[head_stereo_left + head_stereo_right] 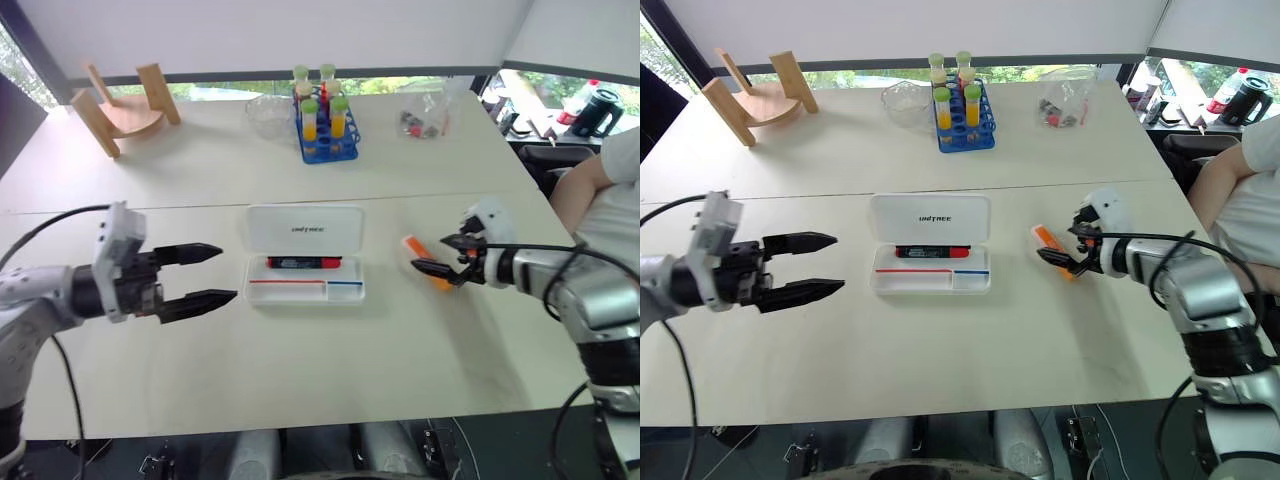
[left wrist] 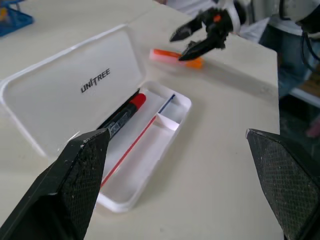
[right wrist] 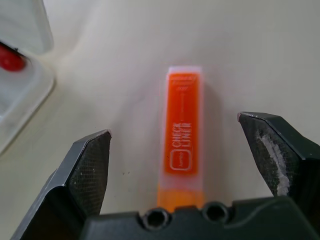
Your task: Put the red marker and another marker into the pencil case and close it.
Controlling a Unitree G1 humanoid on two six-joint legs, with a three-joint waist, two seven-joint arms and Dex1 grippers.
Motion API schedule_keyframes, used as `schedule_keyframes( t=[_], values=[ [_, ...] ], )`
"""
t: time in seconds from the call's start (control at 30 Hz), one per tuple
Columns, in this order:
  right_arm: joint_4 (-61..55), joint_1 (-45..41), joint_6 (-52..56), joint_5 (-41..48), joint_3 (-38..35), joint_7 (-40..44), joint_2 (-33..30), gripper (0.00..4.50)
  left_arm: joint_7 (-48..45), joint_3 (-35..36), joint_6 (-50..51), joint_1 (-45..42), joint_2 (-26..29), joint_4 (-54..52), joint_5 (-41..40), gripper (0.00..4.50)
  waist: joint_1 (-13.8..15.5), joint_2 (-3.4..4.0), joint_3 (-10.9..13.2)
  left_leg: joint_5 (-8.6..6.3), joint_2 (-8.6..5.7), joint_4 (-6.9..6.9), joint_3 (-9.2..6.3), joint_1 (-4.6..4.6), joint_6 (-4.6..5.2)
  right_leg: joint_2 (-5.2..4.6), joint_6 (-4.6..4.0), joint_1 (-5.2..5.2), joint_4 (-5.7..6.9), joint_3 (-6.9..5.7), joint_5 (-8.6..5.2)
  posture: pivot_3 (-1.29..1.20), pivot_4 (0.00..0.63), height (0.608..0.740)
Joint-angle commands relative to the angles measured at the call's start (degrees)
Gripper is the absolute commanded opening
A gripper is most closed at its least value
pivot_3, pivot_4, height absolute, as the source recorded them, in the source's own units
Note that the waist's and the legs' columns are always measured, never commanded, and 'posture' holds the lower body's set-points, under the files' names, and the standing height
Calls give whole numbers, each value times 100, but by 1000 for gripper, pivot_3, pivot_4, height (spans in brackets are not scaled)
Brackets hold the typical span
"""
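The orange highlighter (image 1: 416, 248) will fill the long slot in the pencil case lengthwise when the robot lowers it, since the red line (image 1: 287, 282) edges that slot.
The white pencil case (image 1: 305, 228) lies open in the middle of the table, lid flat behind its tray. The red marker (image 1: 303, 263) rests inside the tray, black barrel with a red cap (image 2: 137, 100). The orange highlighter (image 3: 182, 135) lies on the table to the right of the case. My right gripper (image 1: 428, 252) hovers open just over it, one finger on each side, not touching. My left gripper (image 1: 228, 272) stands open and empty to the left of the case, pointing toward it.
A red line (image 1: 285, 282) and a blue one run along the top edge of the tray's divider. At the back stand a wooden stand (image 1: 125, 105), a glass bowl (image 1: 268, 112), a blue tube rack (image 1: 325, 120) and a plastic bag (image 1: 425, 115). A person (image 1: 600, 180) sits at the right.
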Motion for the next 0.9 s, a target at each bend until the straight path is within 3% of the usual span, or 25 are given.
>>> schedule_keyframes(
  t=[0.03,0.13,0.33,0.57,0.67,0.77,0.9],
  values=[
    [460,-263,-272,-357,191,171,75,4500,331,328,24,163,-3,-427,-389,4472,22,0,0,0,-2,1,2,1,0,-2,0,0,0,1,0,0,150,740],
    [763,-453,-351,-548,288,236,171,3636,534,428,0,301,7,-549,-562,4500,18,-3,-2,0,-1,0,2,3,-1,1,0,2,-1,1,1,0,150,740],
    [627,-656,-141,-554,204,493,150,790,742,484,-119,417,134,-600,-630,4500,17,-3,-1,1,0,-5,2,5,-2,4,-2,-1,0,1,0,0,150,740],
    [-427,-1018,-61,-28,2,1360,4,806,734,633,-113,418,352,-475,-812,4500,3,22,15,1,0,-10,5,0,-1,4,-2,-11,0,3,0,0,150,740],
    [-1214,-1448,-27,454,365,2247,3,806,626,724,-84,402,535,-324,-836,4500,6,27,21,1,2,-14,3,0,-1,7,-3,-14,-1,3,0,0,150,740],
    [-1514,-1731,47,734,773,2625,415,806,514,685,-143,428,680,-230,-775,4500,-8,22,19,1,6,-19,1,0,-1,11,-6,-15,-1,1,-2,0,150,740],
    [-1062,-1918,-701,67,1891,2516,1515,806,459,745,-143,482,768,-268,-831,4500,-16,18,18,1,5,-19,2,0,-2,9,-8,-16,-2,-1,-3,0,150,740]
  ],
)
